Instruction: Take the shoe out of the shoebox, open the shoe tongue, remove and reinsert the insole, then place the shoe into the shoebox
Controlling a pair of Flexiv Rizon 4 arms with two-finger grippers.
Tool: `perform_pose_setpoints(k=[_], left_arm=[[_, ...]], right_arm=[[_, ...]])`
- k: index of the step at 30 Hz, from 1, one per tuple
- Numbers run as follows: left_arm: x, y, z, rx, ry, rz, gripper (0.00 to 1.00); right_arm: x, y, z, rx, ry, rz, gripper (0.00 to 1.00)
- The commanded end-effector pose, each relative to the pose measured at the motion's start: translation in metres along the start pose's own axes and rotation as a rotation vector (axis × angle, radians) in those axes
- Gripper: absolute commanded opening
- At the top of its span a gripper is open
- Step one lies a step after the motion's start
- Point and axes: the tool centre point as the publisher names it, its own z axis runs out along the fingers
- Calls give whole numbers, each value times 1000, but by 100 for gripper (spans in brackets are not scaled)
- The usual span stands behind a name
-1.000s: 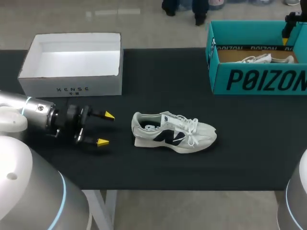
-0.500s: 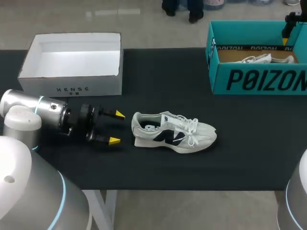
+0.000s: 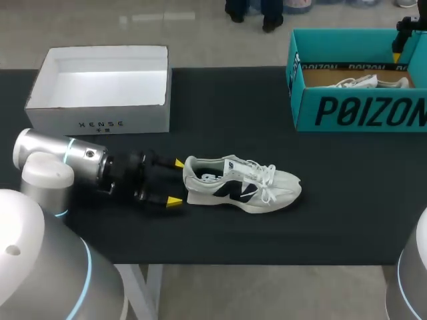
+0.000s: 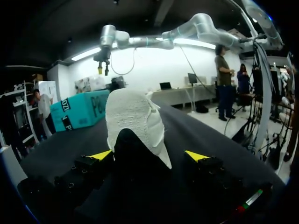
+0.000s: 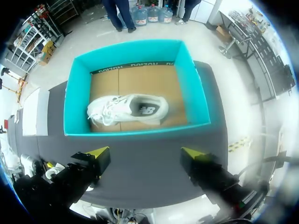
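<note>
My gripper will make the insole tilt up heel first when it pulls the insole out, because only the insole's printed heel point(image 3: 211, 178) shows in the sneaker's opening point(image 3: 207, 171).
A white sneaker point(image 3: 240, 183) with dark side markings lies on its sole on the black table, toe pointing right. My left gripper point(image 3: 177, 182) is level with its heel, open, one yellow tip on each side. In the left wrist view the heel point(image 4: 133, 116) stands between the spread fingers of the left gripper point(image 4: 148, 155), with a gap on the right side only. The teal shoebox point(image 3: 313, 73) sits at the back right with a second white shoe point(image 3: 370, 82) inside. My right gripper point(image 5: 146, 153) hovers open high above that shoebox point(image 5: 74, 112) and its shoe point(image 5: 126, 109).
An empty white box point(image 3: 100, 119) stands at the back left, just behind my left arm. The teal shoebox point(image 4: 84, 114) shows far ahead of the left gripper. Bare black tabletop lies right of the sneaker and along the front edge.
My left gripper has slid right along the table until its open fingers reached the sneaker's heel. The sneaker and the right arm have not moved.
</note>
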Motion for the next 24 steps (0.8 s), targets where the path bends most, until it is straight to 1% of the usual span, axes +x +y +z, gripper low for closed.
perform_pose_setpoints(k=[1, 14, 24], left_arm=[[1, 2, 8, 1, 0, -1, 100], [4, 1, 18, -1, 10, 5, 100], [1, 5, 22, -14, -36, -13, 100]], right_arm=[[0, -1, 0, -1, -1, 1, 100], [0, -1, 0, -1, -1, 1, 100], [0, -1, 0, -1, -1, 1, 100]])
